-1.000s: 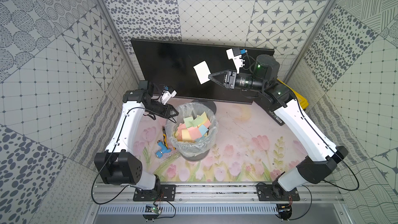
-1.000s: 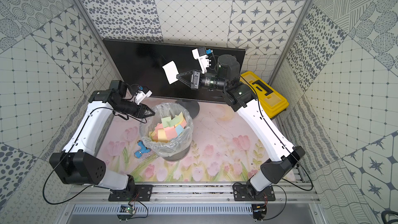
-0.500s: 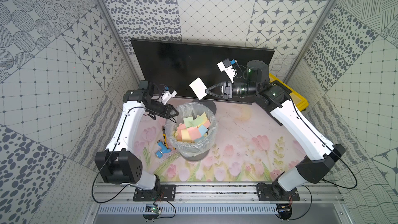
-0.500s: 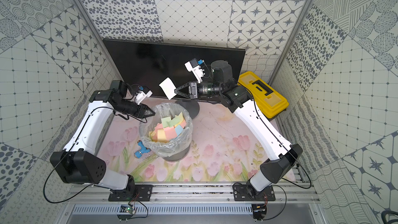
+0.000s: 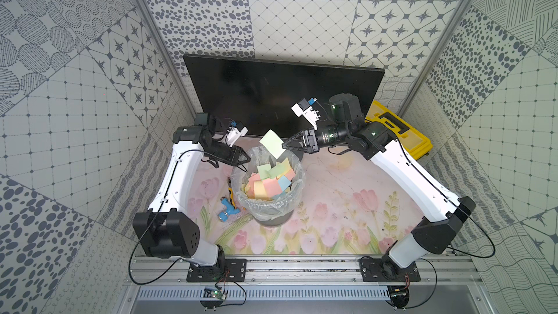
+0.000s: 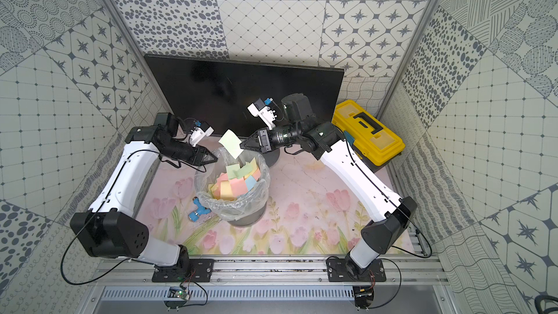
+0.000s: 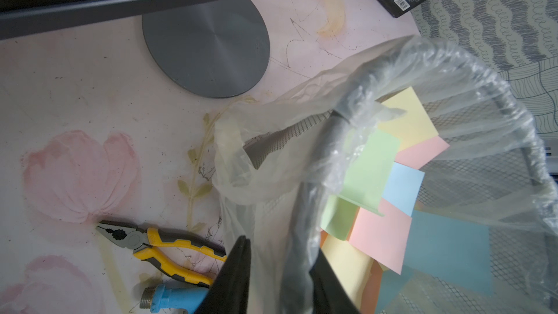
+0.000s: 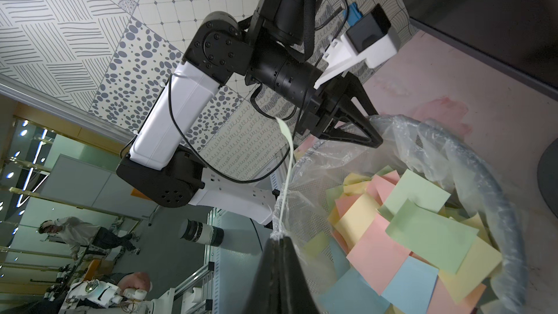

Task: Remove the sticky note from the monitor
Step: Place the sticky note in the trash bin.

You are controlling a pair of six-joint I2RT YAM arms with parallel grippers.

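My right gripper should keep lowering the pale green sticky note (image 5: 271,144), which hangs free above the bin's open top, toward the coloured notes (image 5: 269,182) and let go of it there.
The black monitor (image 5: 271,92) (image 6: 229,92) stands at the back, and its screen is bare in both top views. My right gripper (image 5: 283,145) (image 6: 241,146) (image 8: 279,238) is shut on one edge of a pale green sticky note (image 5: 272,143) (image 6: 231,143) (image 8: 287,176). The note hangs clear of the screen, above the far rim of a mesh waste bin (image 5: 297,170) (image 6: 264,173). My left gripper (image 5: 246,161) (image 6: 215,158) (image 7: 280,255) is shut on the bin's left rim (image 7: 377,67) and its plastic liner.
The bin holds several coloured notes. The monitor's round stand base (image 7: 208,46) lies just behind it. A yellow toolbox (image 5: 401,134) sits at the back right. Yellow-handled pliers (image 7: 169,246) and a blue fitting (image 5: 228,208) lie on the mat left of the bin.
My right gripper has carried the note off the screen, down and forward to above the bin. The left arm has not moved.
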